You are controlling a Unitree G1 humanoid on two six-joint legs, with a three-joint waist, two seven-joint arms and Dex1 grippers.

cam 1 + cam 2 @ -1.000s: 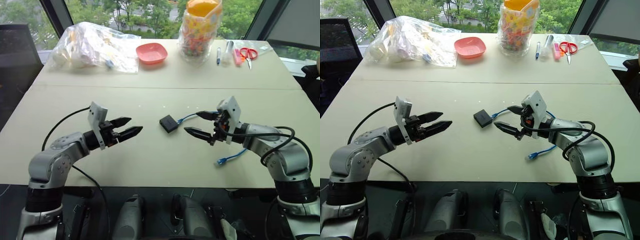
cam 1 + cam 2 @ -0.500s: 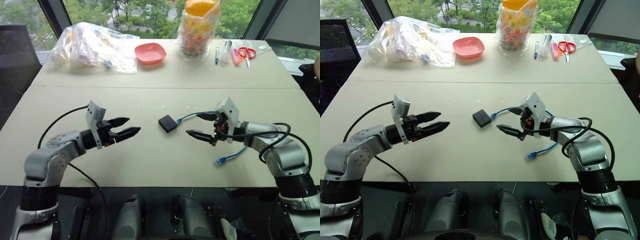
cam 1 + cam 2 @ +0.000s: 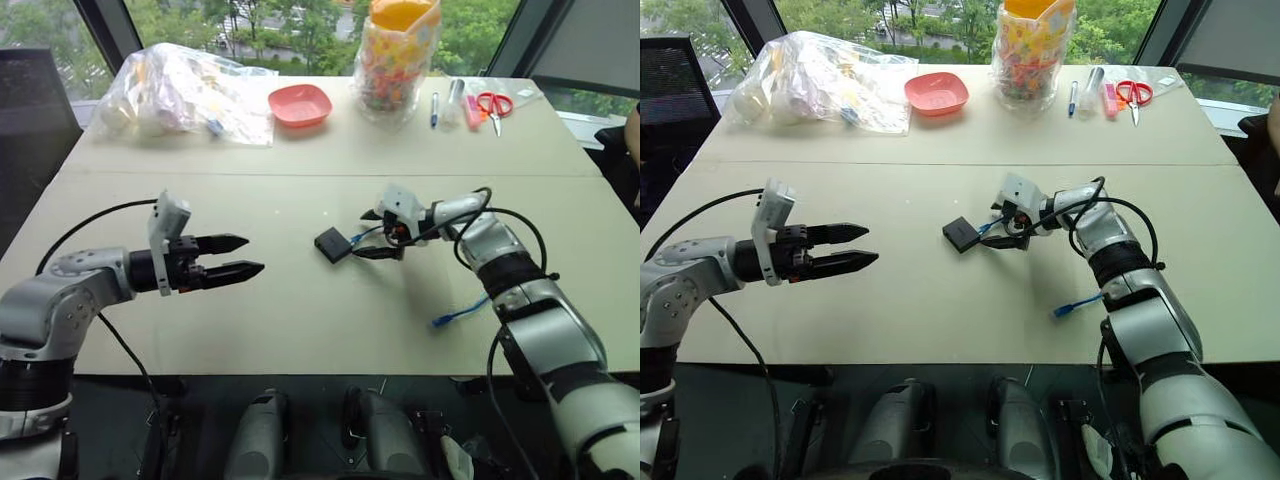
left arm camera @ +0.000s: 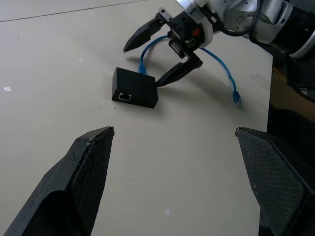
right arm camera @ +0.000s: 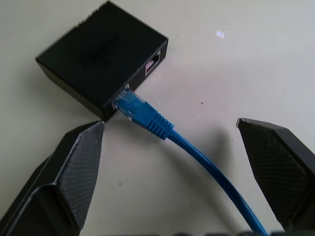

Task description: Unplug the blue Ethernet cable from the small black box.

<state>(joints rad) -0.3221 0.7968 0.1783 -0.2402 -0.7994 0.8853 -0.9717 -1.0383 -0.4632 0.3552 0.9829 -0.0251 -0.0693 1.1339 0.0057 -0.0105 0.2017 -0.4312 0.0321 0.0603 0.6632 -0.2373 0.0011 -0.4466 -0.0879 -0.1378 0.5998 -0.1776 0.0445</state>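
The blue Ethernet cable curves loosely (image 4: 221,63), and so its free plug (image 3: 441,321) will remain close to the front edge as the robot lifts the small black box.
The small black box (image 3: 333,244) lies flat near the table's middle. The blue Ethernet cable (image 5: 147,118) is plugged into one edge of the box (image 5: 103,54), and an empty port shows on the same edge. The cord runs right, and its free plug (image 3: 445,319) lies near the front edge. My right gripper (image 3: 367,234) is open just right of the box, one finger on each side of the plugged end without touching it. My left gripper (image 3: 252,254) is open with nothing in it, well left of the box and pointing toward it.
Along the far edge stand a clear plastic bag (image 3: 185,90), a pink bowl (image 3: 301,103), a jar of colourful pieces (image 3: 400,60), a pen (image 3: 436,108) and red scissors (image 3: 493,103). A seam (image 3: 300,177) crosses the table behind the box.
My right gripper has reached forward and left to the box, rolling as it went, and now straddles the plug. The left gripper has drawn back slightly to the left.
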